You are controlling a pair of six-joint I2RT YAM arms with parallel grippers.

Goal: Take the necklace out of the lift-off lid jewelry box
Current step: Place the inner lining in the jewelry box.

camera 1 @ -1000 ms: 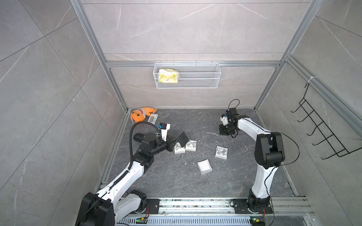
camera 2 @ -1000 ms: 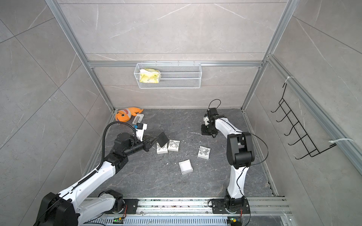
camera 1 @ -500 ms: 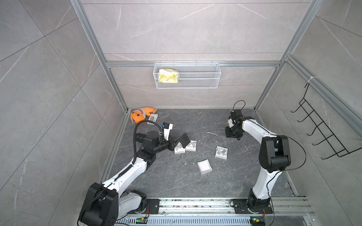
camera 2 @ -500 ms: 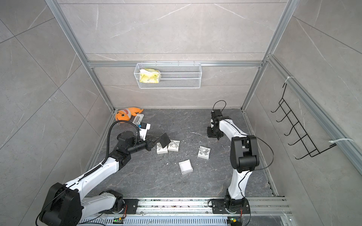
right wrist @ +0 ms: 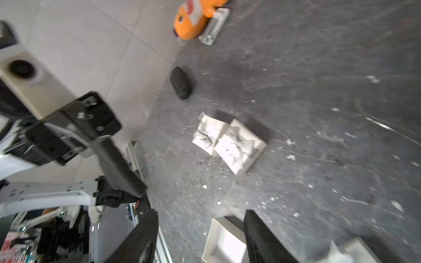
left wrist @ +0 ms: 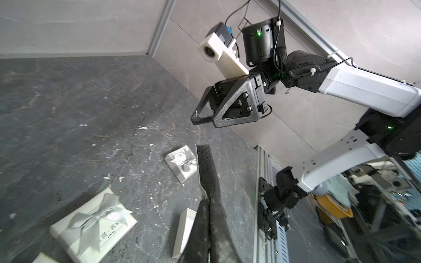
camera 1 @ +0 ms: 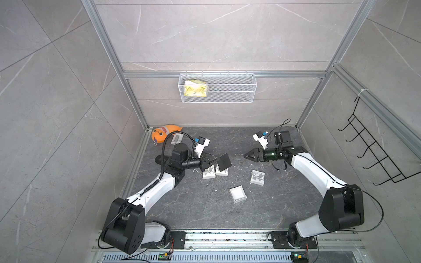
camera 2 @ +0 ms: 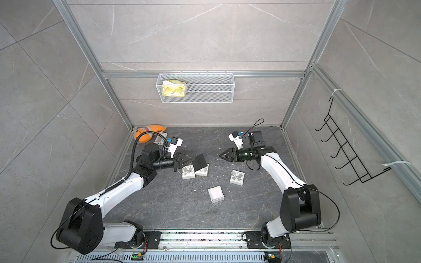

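Observation:
The black foam pad [camera 1: 224, 162] is about the same width as the empty white box [camera 1: 238, 193], so the foam pad will sit at a slant until I press it flat.
My left gripper [camera 1: 215, 161] [left wrist: 208, 200] is shut on a black foam pad [camera 1: 224, 160] [left wrist: 207, 168], held on edge above two white bow-topped boxes [camera 1: 208, 174] [camera 1: 221, 170]. A third bow-topped box [camera 1: 257, 177] sits further right. An open, empty white box half [camera 1: 238, 194] [right wrist: 224, 241] lies nearer the front. A thin silver necklace chain [left wrist: 134, 128] [right wrist: 382, 124] lies loose on the dark floor. My right gripper [camera 1: 246, 156] [right wrist: 200, 216] hovers open above the floor, pointing at the left gripper, with nothing between its fingers.
An orange fish toy [camera 1: 165, 134] and a small white device [camera 1: 177, 139] lie in the back left corner. A black oval pouch [right wrist: 181, 83] rests by the left wall. A wire basket [camera 1: 217, 91] hangs on the back wall, a black hook rack [camera 1: 373, 154] on the right wall.
The right arm has swung from near the back right towards the middle, and its gripper has opened. The left gripper keeps hold of the foam pad and has shifted slightly.

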